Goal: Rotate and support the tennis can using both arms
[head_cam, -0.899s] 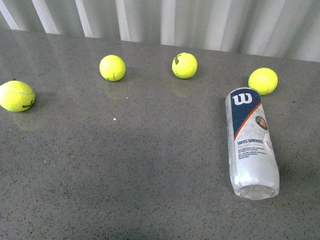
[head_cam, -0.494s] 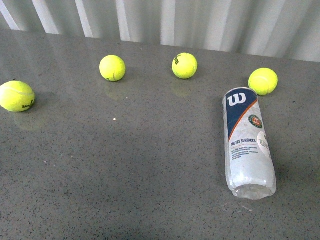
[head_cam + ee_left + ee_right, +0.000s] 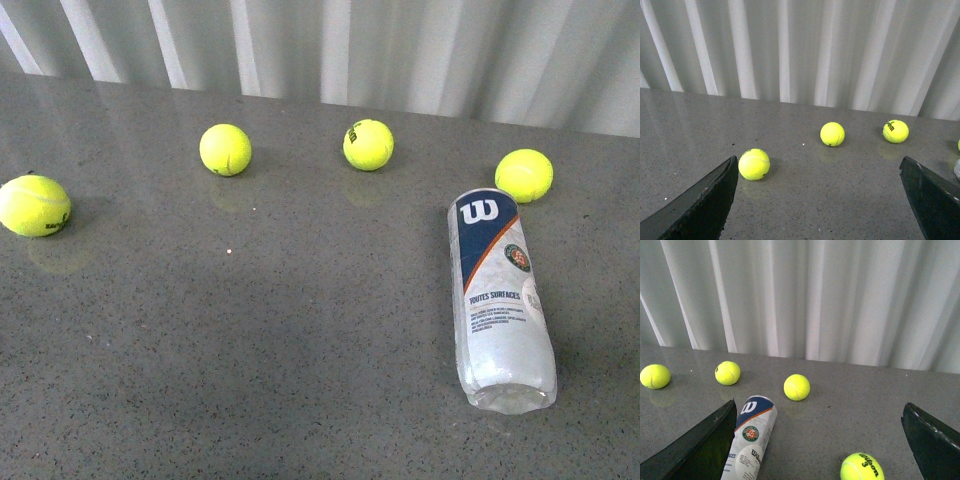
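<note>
Tennis balls are lying loose around the tennis can, so the robot should expect the can to be empty and the can's side to squeeze inward when the robot lifts.
The tennis can lies on its side on the grey table at the right, navy "W" end pointing away and clear end toward me. No arm shows in the front view. In the right wrist view the can lies beside one finger of my right gripper, which is open wide and empty above the table. My left gripper is open and empty, well to the left of the can. A pale sliver at that view's edge may be the can.
Several yellow-green tennis balls lie on the table: far left, two at the back, one just behind the can. Another ball lies between the right fingers. A white ribbed wall bounds the back.
The can shifted slightly to the left, with its label turning a little. The whole scene now sits lower in the front view.
</note>
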`<state>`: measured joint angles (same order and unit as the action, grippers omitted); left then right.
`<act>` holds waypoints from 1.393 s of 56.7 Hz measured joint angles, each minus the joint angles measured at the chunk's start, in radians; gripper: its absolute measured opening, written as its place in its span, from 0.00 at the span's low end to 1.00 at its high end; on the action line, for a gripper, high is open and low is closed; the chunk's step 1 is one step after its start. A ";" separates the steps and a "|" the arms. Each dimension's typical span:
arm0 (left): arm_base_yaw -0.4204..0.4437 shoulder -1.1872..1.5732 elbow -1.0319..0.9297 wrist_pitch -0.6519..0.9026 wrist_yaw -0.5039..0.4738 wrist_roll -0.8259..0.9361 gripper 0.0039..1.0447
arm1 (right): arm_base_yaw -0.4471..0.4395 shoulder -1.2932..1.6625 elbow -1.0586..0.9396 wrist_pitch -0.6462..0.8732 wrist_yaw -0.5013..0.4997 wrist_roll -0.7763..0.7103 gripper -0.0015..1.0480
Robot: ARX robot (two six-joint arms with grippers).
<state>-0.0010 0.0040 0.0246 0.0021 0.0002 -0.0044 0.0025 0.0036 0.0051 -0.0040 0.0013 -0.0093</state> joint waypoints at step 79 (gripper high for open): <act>0.000 0.000 0.000 -0.001 0.000 0.000 0.94 | 0.177 1.929 1.056 -0.224 -0.093 0.277 0.93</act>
<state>-0.0010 0.0036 0.0246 0.0013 -0.0002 -0.0044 0.1795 1.9324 1.0611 -0.2283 -0.0917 0.2672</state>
